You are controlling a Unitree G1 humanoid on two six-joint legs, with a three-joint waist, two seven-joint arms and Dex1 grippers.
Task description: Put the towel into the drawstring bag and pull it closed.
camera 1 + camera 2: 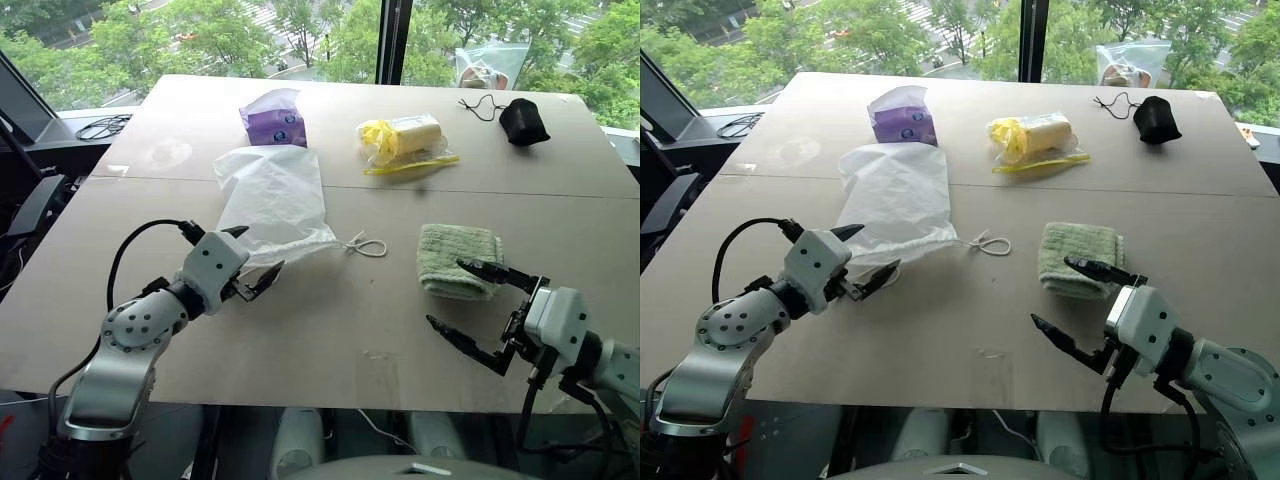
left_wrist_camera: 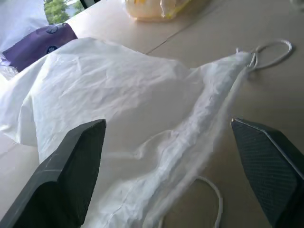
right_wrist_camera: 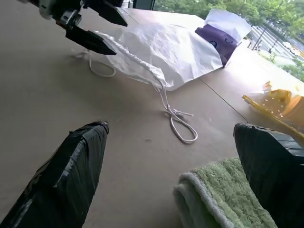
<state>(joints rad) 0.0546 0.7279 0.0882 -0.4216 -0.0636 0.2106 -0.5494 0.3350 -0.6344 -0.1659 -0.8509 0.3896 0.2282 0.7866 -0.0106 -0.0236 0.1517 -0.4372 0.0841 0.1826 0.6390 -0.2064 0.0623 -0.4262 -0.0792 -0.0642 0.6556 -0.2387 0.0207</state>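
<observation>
The pale green towel's layers [image 1: 460, 258] are stacked up in a compact fold [image 1: 455, 288], so I expect the towel to still be a thick pad when I push it into the bag.
The white drawstring bag [image 1: 268, 200] lies flat on the table, its gathered mouth toward me and a cord loop [image 1: 368, 246] trailing off to the right. At that mouth's near left corner my left gripper [image 1: 254, 257] stands open, the gathered edge [image 2: 199, 137] showing between its fingers in the left wrist view. The pale green towel [image 1: 458, 259] lies folded to the right of the bag. My right gripper [image 1: 468, 306] is open just in front of the towel's near edge [image 3: 223, 199], one finger over it, nothing held.
A purple tissue pack [image 1: 277, 124] sits behind the bag. A clear plastic bag with yellow contents [image 1: 405, 140] and a small black pouch with a cord [image 1: 523, 121] lie at the back right. The table's near edge [image 1: 300, 400] runs just below both arms.
</observation>
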